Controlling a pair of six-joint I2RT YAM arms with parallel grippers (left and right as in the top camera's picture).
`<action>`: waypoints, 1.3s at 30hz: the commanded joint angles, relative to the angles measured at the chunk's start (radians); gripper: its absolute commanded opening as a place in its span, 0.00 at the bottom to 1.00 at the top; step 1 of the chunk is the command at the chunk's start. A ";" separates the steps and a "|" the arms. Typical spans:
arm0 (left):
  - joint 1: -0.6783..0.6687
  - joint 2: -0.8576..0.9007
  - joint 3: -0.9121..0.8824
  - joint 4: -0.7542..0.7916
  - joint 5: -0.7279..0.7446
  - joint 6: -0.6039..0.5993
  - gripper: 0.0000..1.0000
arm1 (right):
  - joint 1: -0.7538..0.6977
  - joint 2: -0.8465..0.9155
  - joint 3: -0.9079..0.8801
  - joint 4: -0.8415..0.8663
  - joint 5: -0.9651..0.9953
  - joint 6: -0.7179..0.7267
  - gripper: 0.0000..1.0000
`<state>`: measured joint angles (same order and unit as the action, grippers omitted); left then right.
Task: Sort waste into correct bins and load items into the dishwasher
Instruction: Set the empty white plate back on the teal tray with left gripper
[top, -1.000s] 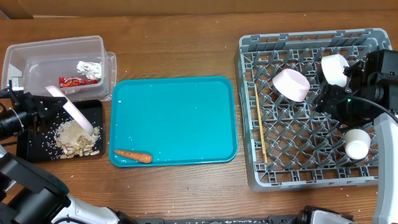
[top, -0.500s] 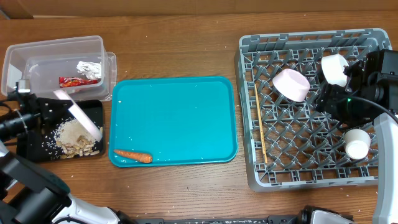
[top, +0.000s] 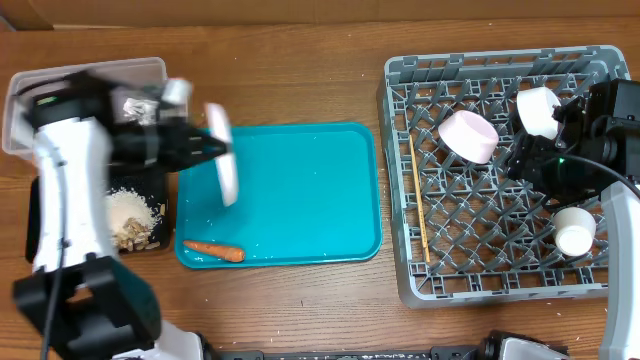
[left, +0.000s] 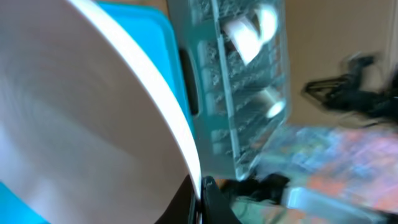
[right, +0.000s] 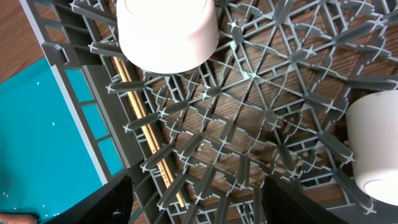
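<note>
My left gripper is holding the white plate (top: 226, 172) clear of the carrot, and the teal tray's middle (top: 297, 198) is open. The gripper should carry on going there and let go of the plate flat.
My left gripper (top: 207, 146) is shut on the rim of the white plate (top: 223, 152) and holds it on edge above the left end of the teal tray (top: 300, 190). In the left wrist view the plate (left: 93, 112) fills the left side, with the jaws (left: 200, 198) pinching its rim. Rice and beige scraps (top: 128, 218) lie in the black tray (top: 160, 180). The orange carrot (top: 212, 250) lies on the teal tray. My right gripper (right: 196, 208) is open and empty above the grey dish rack (top: 400, 270). The rack holds a pinkish bowl (top: 468, 135), a white bowl (top: 538, 110), a cup (top: 575, 230) and chopsticks (top: 417, 200).
The clear tub (top: 60, 80) stands at the far left, and my left arm hides most of what is in it. The right arm (top: 580, 150) hangs over the rack's right half. Bare wooden table lies in front of and behind the teal tray.
My left arm has lifted the plate away from the black tray and swung it right, over the teal tray's left end. The right arm has not moved.
</note>
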<state>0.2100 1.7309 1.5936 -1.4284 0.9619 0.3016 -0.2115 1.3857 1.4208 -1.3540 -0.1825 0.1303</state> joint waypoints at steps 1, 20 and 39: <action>-0.181 -0.001 -0.002 0.085 -0.226 -0.236 0.04 | -0.002 0.000 -0.002 0.002 0.005 -0.005 0.69; -0.769 0.243 -0.001 0.269 -0.729 -0.623 0.04 | -0.002 0.000 -0.002 0.001 0.005 -0.005 0.70; -0.428 -0.183 0.093 0.120 -0.893 -0.605 0.89 | 0.028 0.000 0.021 0.131 -0.375 -0.041 0.98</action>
<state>-0.2787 1.6196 1.6650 -1.2911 0.0998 -0.3084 -0.2070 1.3857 1.4200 -1.2430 -0.3908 0.1059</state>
